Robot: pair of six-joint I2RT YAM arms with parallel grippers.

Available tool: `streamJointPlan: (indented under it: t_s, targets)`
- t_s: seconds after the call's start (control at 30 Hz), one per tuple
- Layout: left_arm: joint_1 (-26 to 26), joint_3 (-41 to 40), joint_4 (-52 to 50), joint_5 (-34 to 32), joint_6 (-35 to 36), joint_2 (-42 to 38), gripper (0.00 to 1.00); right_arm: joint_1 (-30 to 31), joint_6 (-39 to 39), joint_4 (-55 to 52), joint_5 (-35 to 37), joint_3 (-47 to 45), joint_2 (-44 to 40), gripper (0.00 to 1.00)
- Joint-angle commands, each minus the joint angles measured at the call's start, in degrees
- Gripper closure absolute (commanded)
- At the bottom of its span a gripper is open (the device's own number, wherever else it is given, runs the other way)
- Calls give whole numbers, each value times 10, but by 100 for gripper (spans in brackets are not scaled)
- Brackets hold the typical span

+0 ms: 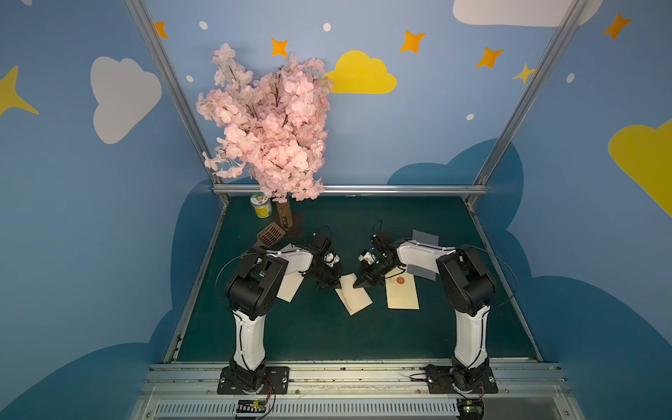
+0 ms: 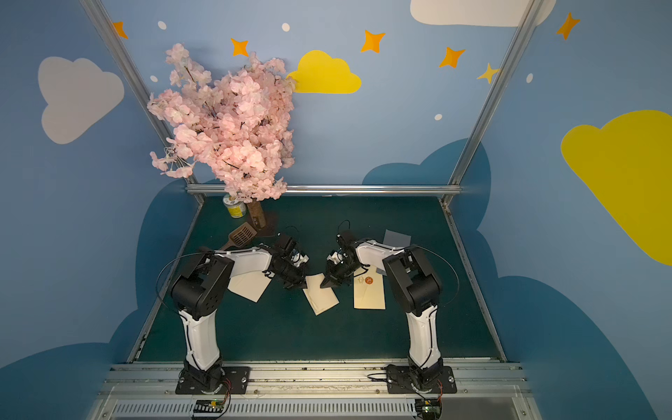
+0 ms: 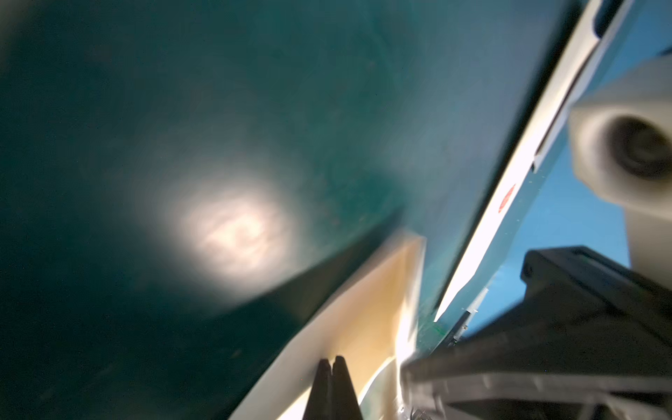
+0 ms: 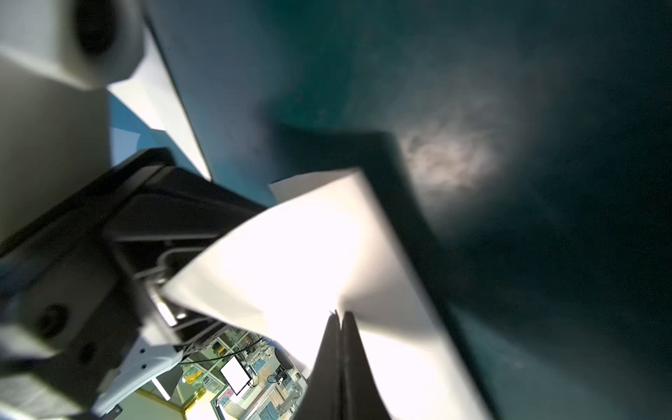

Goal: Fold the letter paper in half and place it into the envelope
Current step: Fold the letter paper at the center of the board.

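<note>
The letter paper is bent up between the robot's grippers, so the left gripper should first draw off to let it lie flat, then come back to the paper before the right gripper moves in over the paper toward the left gripper to go on with the fold.
The cream letter paper lies slanted mid-table on the green mat. Both grippers are at its far edge. My left gripper is shut on its far left corner; in the left wrist view the fingertips meet with the cream sheet around them. My right gripper is shut on the far right corner, and its wrist view shows the sheet lifted and creased at the pinched tips. The cream envelope, with a red seal, lies flat just to the right.
A pink blossom tree, a small can and a brown scoop stand at the back left. Another cream sheet lies under the left arm. A grey sheet lies under the right arm.
</note>
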Motion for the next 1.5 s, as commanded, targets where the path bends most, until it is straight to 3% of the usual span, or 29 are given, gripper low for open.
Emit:
streamJointPlan:
  t_s: [0.0, 0.13, 0.2, 0.27, 0.37, 0.43, 1.07, 1.1, 1.13, 1.2, 1.23, 1.33, 1.47]
  targets:
    - [5, -6, -75, -38, 33, -51, 97, 3, -25, -73, 65, 22, 14, 100]
    - [6, -27, -102, -56, 45, -111, 97, 5, -27, -68, 67, 22, 23, 57]
    - [6, -36, -111, -60, 47, -129, 97, 5, -26, -58, 61, 16, 18, 51]
    - [6, -42, -113, -62, 47, -143, 97, 7, -29, -61, 70, 13, 10, 61]
    - [6, -44, -104, -62, 35, -155, 97, 8, -35, -83, 89, 18, 13, 90]
    - [4, -36, -97, -61, 26, -155, 97, 9, -39, -100, 103, 24, 20, 100]
    - [-6, 13, -16, -50, -17, 21, 97, 11, -83, -177, 127, 81, 0, 100]
    - [-6, 13, -16, -51, -16, 26, 97, 11, -85, -180, 127, 81, -5, 96]
    - [-5, 13, -15, -51, -15, 32, 97, 11, -89, -186, 131, 79, -12, 84]
    - [-6, 13, -15, -52, -12, 41, 97, 9, -94, -195, 139, 75, -24, 47]
    - [-5, 13, -16, -53, -11, 45, 97, 7, -98, -197, 141, 70, -30, 35]
    - [-5, 12, -22, -56, -4, 52, 97, 2, -109, -201, 140, 61, -31, 22]
    - [-5, 2, -26, -58, 5, 52, 97, 0, -121, -196, 114, 62, -9, 19]
